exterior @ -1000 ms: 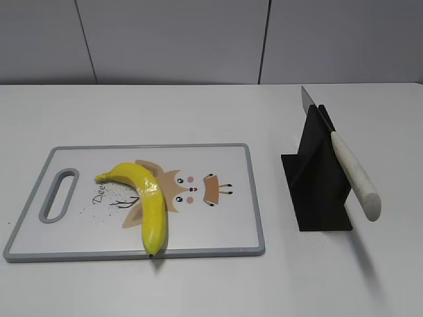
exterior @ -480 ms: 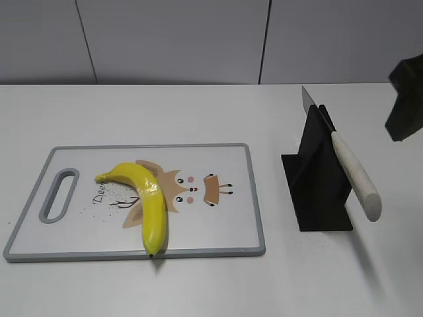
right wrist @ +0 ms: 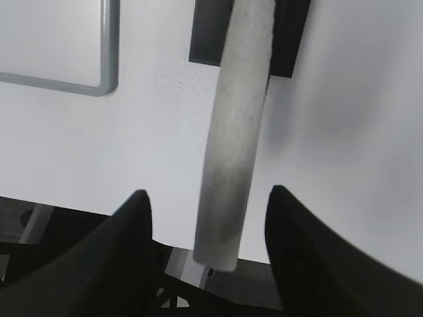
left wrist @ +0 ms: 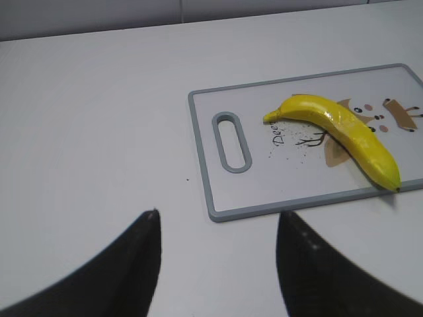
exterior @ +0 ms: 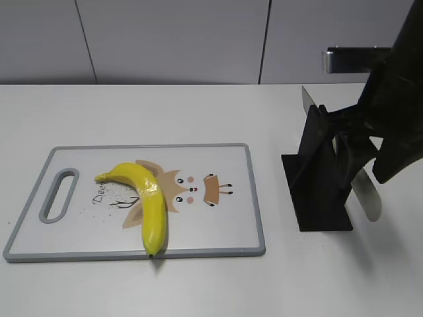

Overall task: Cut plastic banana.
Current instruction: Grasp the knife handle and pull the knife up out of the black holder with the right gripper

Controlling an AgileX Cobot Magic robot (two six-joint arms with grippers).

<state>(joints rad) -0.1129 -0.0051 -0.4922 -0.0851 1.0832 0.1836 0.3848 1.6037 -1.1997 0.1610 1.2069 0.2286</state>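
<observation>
The blade tip (exterior: 307, 99) is sticking up free behind the black stand. The knife (exterior: 366, 195) will therefore come out and the stand will stay standing when I lift.
The plastic banana (exterior: 147, 198) is glossy yellow and sharply bent; it lies on the grey-rimmed cutting board (exterior: 218, 244) at the left, and shows in the left wrist view (left wrist: 344, 129). A knife with a whitish handle (right wrist: 238, 132) rests in a black stand (exterior: 317, 178); its blade tip (exterior: 305, 98) sticks up behind. My right gripper (right wrist: 208, 198) is open, its fingers on either side of the knife handle without touching it; in the exterior view (exterior: 370, 158) it hangs over the handle. My left gripper (left wrist: 218, 218) is open and empty above bare table, left of the board.
The cutting board (left wrist: 264, 210) has a slot handle (left wrist: 231, 142) at its left end and a tan cartoon print (exterior: 192, 188). The table's front edge shows in the right wrist view (right wrist: 79, 211).
My right arm has come in from the right edge and dropped over the knife handle, now covering only its upper part. The banana, board and stand have not moved.
</observation>
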